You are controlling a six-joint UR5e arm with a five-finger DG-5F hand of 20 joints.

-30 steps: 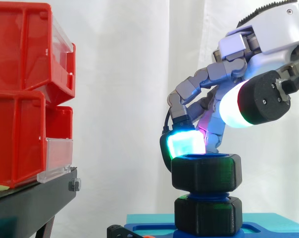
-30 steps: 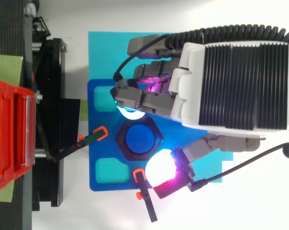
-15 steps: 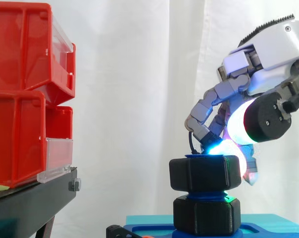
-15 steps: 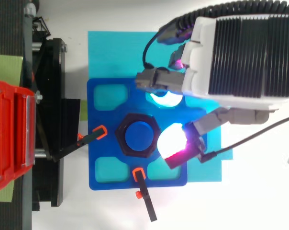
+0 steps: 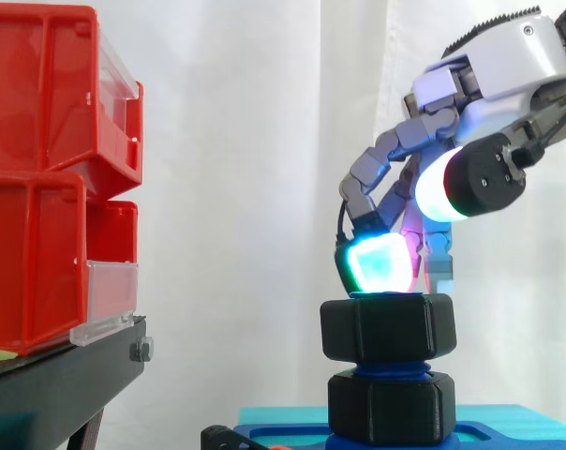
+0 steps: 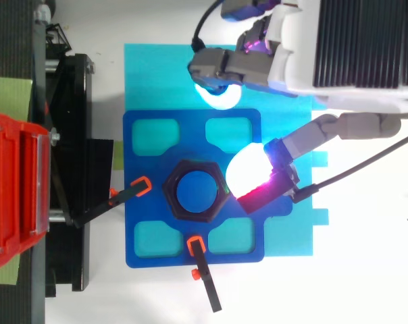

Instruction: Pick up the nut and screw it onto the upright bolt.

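My gripper will turn the black nut (image 5: 388, 328), and the nut will screw down to the lower hex piece, since blue thread (image 5: 393, 370) shows in the gap below it.
A black hex nut (image 5: 388, 328) sits on the upright blue bolt (image 6: 194, 191), near its top, with a little thread (image 5: 388, 369) showing below it. A second black hex piece (image 5: 391, 408) lies under it on the blue base plate (image 6: 135, 206). My hand (image 6: 352, 40) hovers beyond the nut and above it, open, with its fingers bent loosely and nothing between them. The cyan fingertip (image 6: 216, 96) is well off the nut, over the cyan mat. The white thumb pad (image 6: 248, 165) hangs close beside the nut, apart from it.
Stacked red bins (image 5: 49, 178) on a black stand (image 5: 58, 384) fill the left side. Two black clamps with orange tips (image 6: 142, 186) (image 6: 196, 248) hold the base plate, which lies on a cyan mat (image 6: 157, 74). A white curtain hangs behind.
My fingers and thumb, set on opposite sides of the nut a second ago, have come off it. The hand has drawn back and risen. The nut has stayed on the bolt.
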